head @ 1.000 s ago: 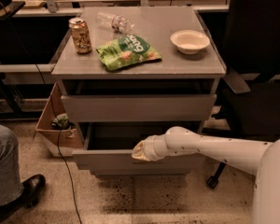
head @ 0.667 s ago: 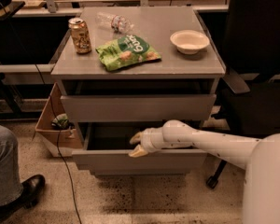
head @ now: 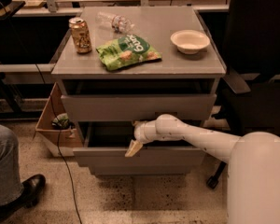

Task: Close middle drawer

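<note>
The robot's fingers sit on either side of the top edge of the middle drawer's front (head: 123, 148), so they should move clear of the front, close together and then push against its outer side (head: 140, 159).
The middle drawer (head: 107, 157) is pulled out of the grey cabinet, and the shadowed inside of its tray shows behind the plain front. My gripper (head: 133, 147) is at the end of the white arm that reaches in from the right. It sits at the top edge of the drawer's front, just left of centre, and appears to touch it. The uppermost drawer (head: 137, 107) above it stands slightly out too. A strip of the lowest drawer (head: 140, 171) shows underneath.
On the cabinet top (head: 186, 64) lie a soda can (head: 80, 35), a green chip bag (head: 127, 52), a clear plastic bottle (head: 115, 21) and a white bowl (head: 190, 41). A cardboard box (head: 53, 129) stands at the left. A person's leg and shoe (head: 11, 185) are at lower left. A dark chair (head: 256, 78) is on the right.
My gripper has shifted a little to the left along the middle drawer's top edge. The drawer stays pulled out about as far as before.
</note>
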### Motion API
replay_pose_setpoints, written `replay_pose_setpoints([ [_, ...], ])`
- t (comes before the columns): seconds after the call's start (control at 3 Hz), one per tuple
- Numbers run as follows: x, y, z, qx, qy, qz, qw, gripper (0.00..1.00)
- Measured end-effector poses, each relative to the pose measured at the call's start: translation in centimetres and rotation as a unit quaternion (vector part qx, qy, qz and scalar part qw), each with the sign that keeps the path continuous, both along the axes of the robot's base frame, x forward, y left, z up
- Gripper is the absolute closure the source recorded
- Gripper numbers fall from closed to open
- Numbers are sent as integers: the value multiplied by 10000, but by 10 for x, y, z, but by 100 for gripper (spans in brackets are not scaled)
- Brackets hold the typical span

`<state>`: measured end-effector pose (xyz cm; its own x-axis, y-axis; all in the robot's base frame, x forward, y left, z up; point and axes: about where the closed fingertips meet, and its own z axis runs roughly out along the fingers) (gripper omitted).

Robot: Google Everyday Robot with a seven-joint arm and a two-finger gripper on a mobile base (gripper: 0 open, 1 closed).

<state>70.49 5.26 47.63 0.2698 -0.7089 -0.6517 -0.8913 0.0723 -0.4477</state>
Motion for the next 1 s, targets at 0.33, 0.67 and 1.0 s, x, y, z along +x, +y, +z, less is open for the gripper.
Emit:
replay_pose_setpoints([
  [0.33,-2,0,-3,1,-5,1,10000,0],
  [0.67,0,10,-10,-8,30,102,9999,5],
  [1.0,-1,10,-10,-8,31,102,9999,0],
])
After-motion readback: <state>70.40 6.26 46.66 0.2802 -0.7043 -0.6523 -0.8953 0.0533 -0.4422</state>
